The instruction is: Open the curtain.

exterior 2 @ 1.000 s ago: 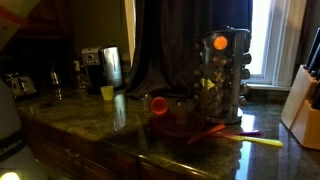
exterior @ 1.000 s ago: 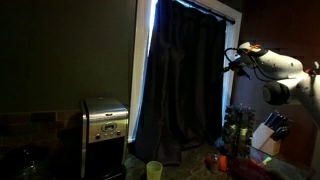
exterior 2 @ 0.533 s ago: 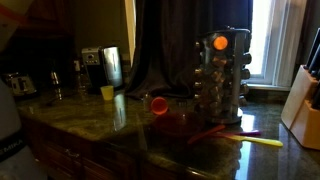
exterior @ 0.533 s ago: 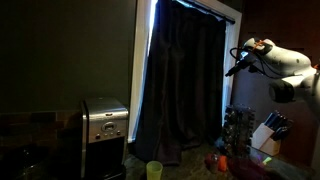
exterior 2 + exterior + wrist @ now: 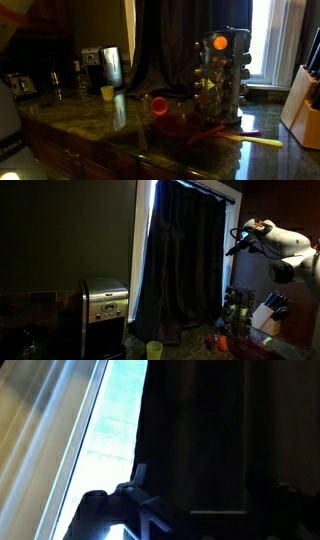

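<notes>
Loose vertical folds (image 5: pixel 178 268) hang down the curtain. Its loose edge (image 5: pixel 222 255) will slide across and gather toward the far side of the window when I pull.
The curtain (image 5: pixel 185 265) is a tall dark drape with vertical folds that covers the window; its lower part shows in an exterior view (image 5: pixel 160 45). A bright strip of window shows along one edge. My gripper (image 5: pixel 233 248) hangs high beside the curtain's opposite edge, just off the fabric. In the wrist view the curtain (image 5: pixel 200 430) fills the right part of the frame as dark cloth. There my gripper (image 5: pixel 212 495) is open, with one finger (image 5: pixel 140 482) visible at the lower left and nothing gripped between the jaws.
A steel appliance (image 5: pixel 104 305) stands on the stone counter (image 5: pixel 90 120) with a yellow cup (image 5: pixel 154 350) near it. A spice rack (image 5: pixel 220 75), a red cup (image 5: pixel 158 104) and a knife block (image 5: pixel 303 100) crowd the counter below the arm.
Since one second ago my gripper has drawn a little sideways, away from the curtain's edge. Over the last half second nothing has visibly moved.
</notes>
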